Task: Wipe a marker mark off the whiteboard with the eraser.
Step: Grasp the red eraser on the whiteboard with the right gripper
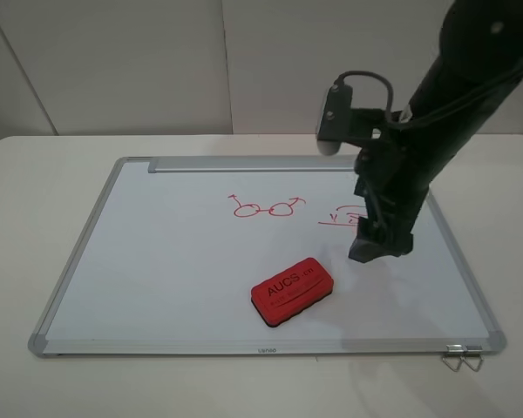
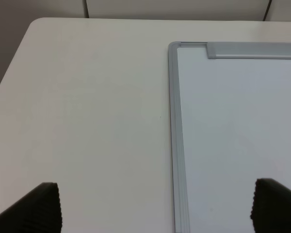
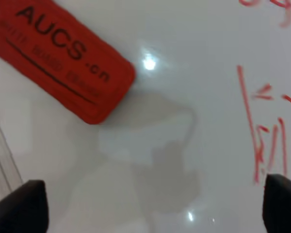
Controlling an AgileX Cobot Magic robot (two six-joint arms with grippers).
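The red eraser lies on the whiteboard with its lettering up and both long sides free (image 1: 303, 309), so the robot's right gripper should keep going over it and close across its width (image 1: 302, 286).
The whiteboard (image 1: 157, 261) lies flat on the table. Near the middle of its far half is the marker mark (image 1: 264, 208), a small red spectacles doodle. On the board's near half lies the red eraser (image 1: 292, 291) (image 3: 63, 58), lettering up. My right gripper (image 1: 379, 248) (image 3: 153, 208) hovers open just right of the eraser, apart from it and holding nothing. My left gripper (image 2: 157, 213) is open and empty on the near side, well short of the board's far left corner (image 2: 173, 46). It does not show in the exterior view.
A red wedge-shaped scribble (image 1: 342, 216) (image 3: 266, 131) sits right of the doodle, partly hidden by my right arm. The grey tray bar (image 1: 244, 163) (image 2: 252, 49) runs along the far edge. A metal clip (image 1: 464, 355) hangs at the near right corner.
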